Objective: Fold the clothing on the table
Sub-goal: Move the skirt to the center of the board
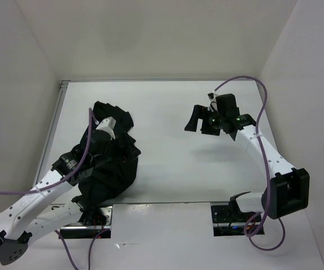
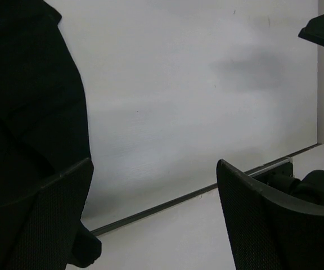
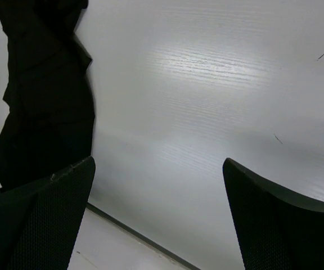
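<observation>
The heap's far edge goes along in small steps, so the black clothing will open out like a fan in long pleats when I lift it and spread it.
The clothing is a black crumpled heap on the left part of the white table. My left arm reaches over it, and my left gripper is hard to pick out against the black cloth. In the left wrist view that gripper stands open with nothing between its fingers, and the clothing lies along its left side. My right gripper hangs open above bare table, well right of the heap. From the right wrist, the gripper is empty and the clothing lies far off at upper left.
Two metal base plates sit at the near edge. White walls close in the table at the left, back and right. A purple cable loops over the right arm.
</observation>
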